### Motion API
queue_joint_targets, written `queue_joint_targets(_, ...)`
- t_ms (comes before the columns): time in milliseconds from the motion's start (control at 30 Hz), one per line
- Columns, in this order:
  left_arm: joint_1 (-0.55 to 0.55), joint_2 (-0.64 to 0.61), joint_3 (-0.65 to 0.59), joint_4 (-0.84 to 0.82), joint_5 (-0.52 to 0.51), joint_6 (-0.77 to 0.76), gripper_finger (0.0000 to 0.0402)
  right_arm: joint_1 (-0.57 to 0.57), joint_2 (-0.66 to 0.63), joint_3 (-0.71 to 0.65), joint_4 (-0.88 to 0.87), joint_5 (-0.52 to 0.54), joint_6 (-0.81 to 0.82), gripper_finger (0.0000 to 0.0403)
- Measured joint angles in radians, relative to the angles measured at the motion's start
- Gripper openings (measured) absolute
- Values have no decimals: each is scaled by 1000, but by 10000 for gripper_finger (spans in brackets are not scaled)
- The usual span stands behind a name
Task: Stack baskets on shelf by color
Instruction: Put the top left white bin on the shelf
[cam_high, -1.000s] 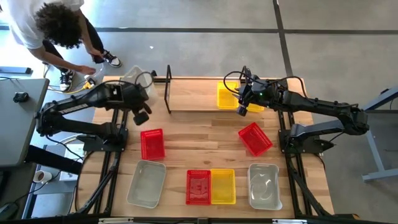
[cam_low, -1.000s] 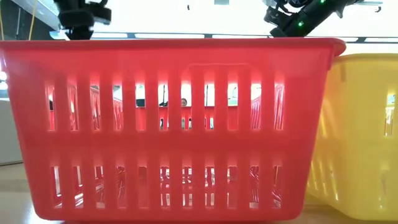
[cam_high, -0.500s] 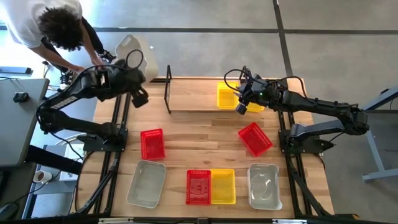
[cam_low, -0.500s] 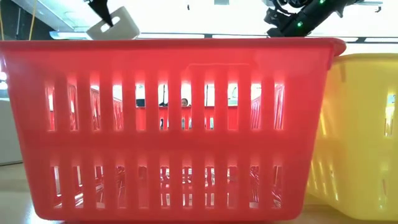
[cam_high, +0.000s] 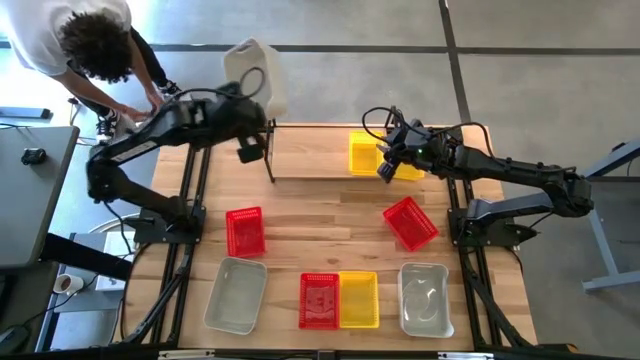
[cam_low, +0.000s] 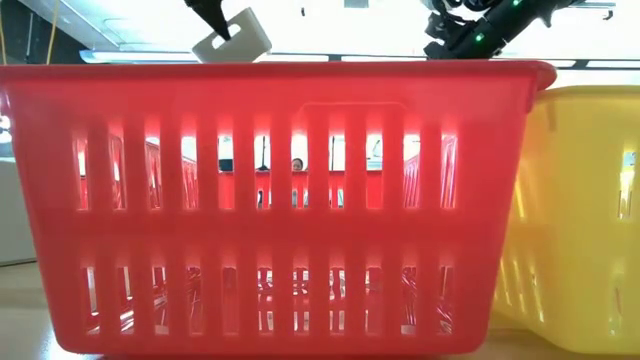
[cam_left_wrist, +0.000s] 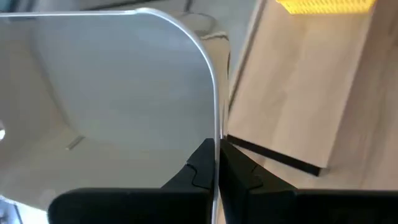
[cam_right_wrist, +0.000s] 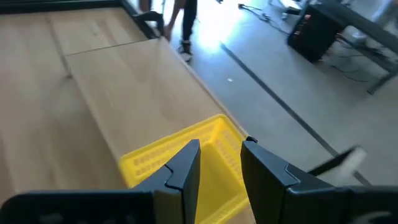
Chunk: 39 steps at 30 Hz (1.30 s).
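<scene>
The white basket (cam_high: 262, 80) is raised high and the shelf is open beside the yellow basket. My left gripper keeps going to that open part (cam_high: 303, 150) of the shelf and lets go there.
My left gripper (cam_high: 258, 108) is shut on a white basket (cam_high: 255, 72), raised over the table's far left, just left of the shelf's black upright end (cam_high: 270, 150). In the low view this basket (cam_low: 232, 35) hangs high above the table. A yellow basket (cam_high: 366, 155) sits on the shelf's wooden base (cam_high: 310, 165). My right gripper (cam_right_wrist: 221, 165) hovers open over the yellow basket (cam_right_wrist: 186, 155). Whether it touches the basket, I cannot tell. My left gripper pinches the rim of one wall (cam_left_wrist: 215, 134) of the white basket, with one finger on the inner side and one on the outer. The basket is lifted clear of the table and tilted, its hollow (cam_left_wrist: 106, 93) turned toward the wrist.
On the table lie red baskets (cam_high: 245, 232) (cam_high: 410, 222) (cam_high: 320, 300), a yellow one (cam_high: 359, 300) and white ones (cam_high: 236, 295) (cam_high: 424, 298). The shelf base between its left end and the yellow basket is bare. A person (cam_high: 90, 50) bends beyond the far left corner.
My left gripper has risen and swung toward the table's right, carrying the white basket from the far left corner up to beside the shelf's left end. The basket has turned and tipped on the way.
</scene>
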Motion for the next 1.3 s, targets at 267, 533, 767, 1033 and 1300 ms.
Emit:
queue_joint_targets(267, -15, 155, 0, 0, 77, 0, 0, 0, 0, 0, 1, 67, -3, 103)
queue_joint_targets(533, -58, 289, 0, 3, 130, 0, 0, 0, 0, 0, 1, 66, -3, 103)
queue_joint_targets(767, -73, 377, 0, 3, 136, -30, 0, 0, 0, 0, 1, 60, -3, 103)
queue_joint_targets(1033, -71, 447, 0, 2, 145, -48, 0, 0, 0, 0, 2, 49, -3, 103)
queue_joint_targets(1300, -55, 515, 0, -1, 149, -48, 0, 0, 0, 0, 2, 49, -3, 103)
